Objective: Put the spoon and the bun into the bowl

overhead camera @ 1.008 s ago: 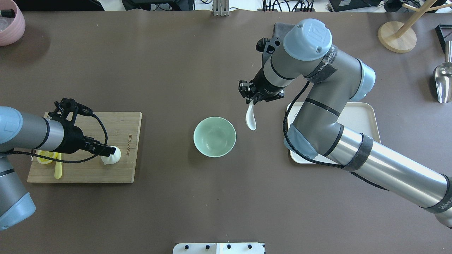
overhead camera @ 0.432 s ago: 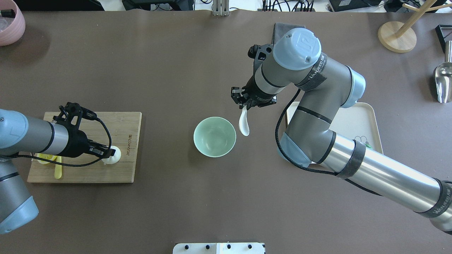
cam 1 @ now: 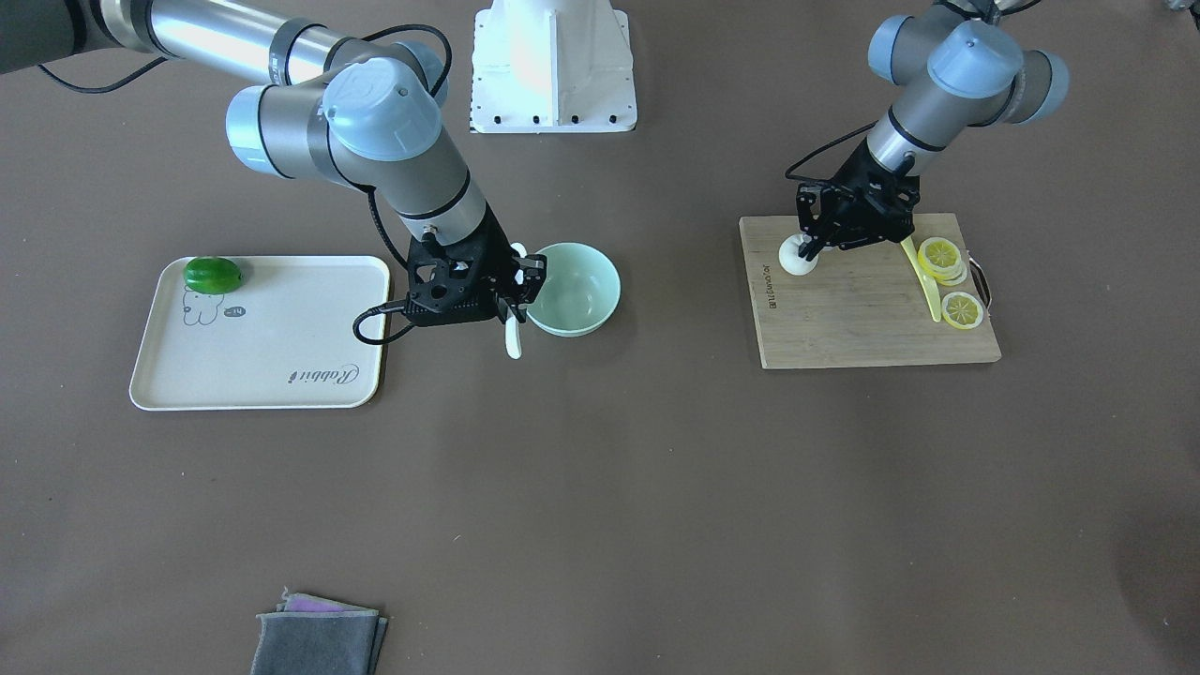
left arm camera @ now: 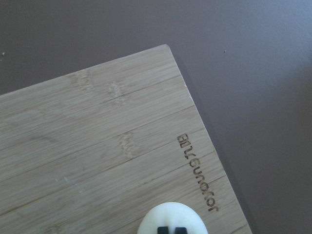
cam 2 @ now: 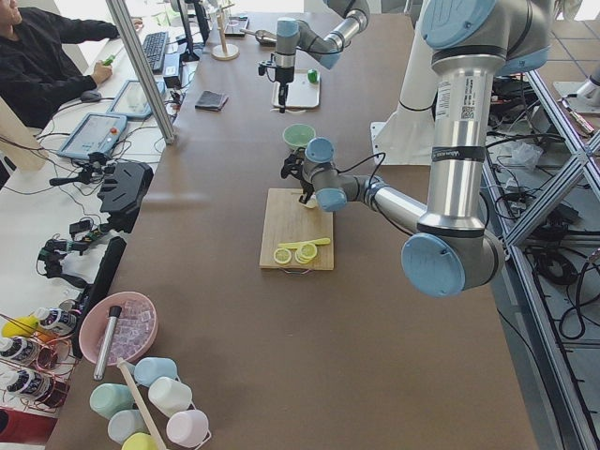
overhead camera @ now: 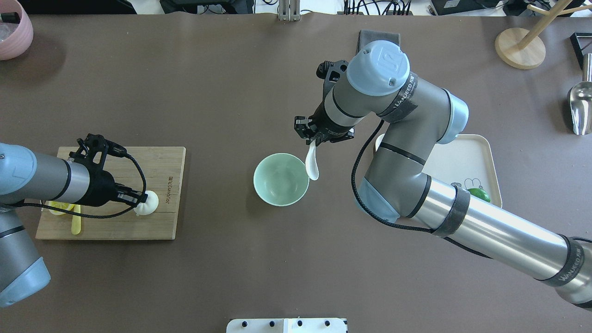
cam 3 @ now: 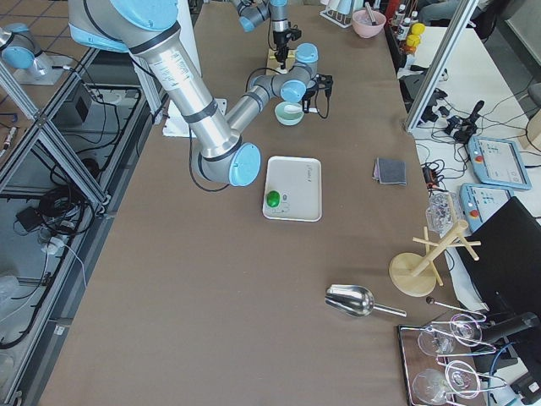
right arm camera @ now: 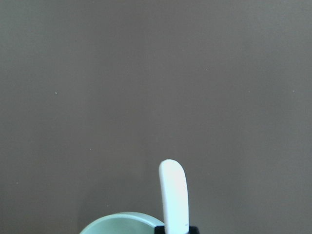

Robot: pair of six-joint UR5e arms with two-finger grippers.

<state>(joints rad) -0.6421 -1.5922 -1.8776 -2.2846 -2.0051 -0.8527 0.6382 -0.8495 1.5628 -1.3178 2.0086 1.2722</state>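
Next, my right gripper puts the spoon down inside the bowl and moves away before my left gripper brings the bun, because my right gripper and the spoon are crowding the bowl's rim.
The pale mint-green bowl (overhead camera: 281, 179) stands mid-table and also shows in the front view (cam 1: 574, 289). My right gripper (overhead camera: 313, 138) is shut on the handle of the white spoon (overhead camera: 312, 166), which hangs scoop-down at the bowl's right rim. The spoon also shows in the front view (cam 1: 513, 339) and the right wrist view (right arm camera: 174, 195). The white bun (overhead camera: 149, 203) sits on the wooden board (overhead camera: 138, 226). My left gripper (overhead camera: 141, 200) is down on the bun, its fingertips close together on the bun's top (left arm camera: 170, 219).
Lemon slices (cam 1: 942, 258) and a pale-yellow knife (cam 1: 923, 281) lie on the board. A cream tray (cam 1: 262, 347) with a green fruit (cam 1: 213, 275) lies behind my right arm. A grey cloth (cam 1: 319, 637), a pink bowl (overhead camera: 14, 27), a wooden stand (overhead camera: 520, 48) and a metal scoop (overhead camera: 580, 108) sit at the table's edges.
My right arm has carried the spoon left, from beside the bowl to its right rim. My left gripper has drawn in slightly and closed in on the bun.
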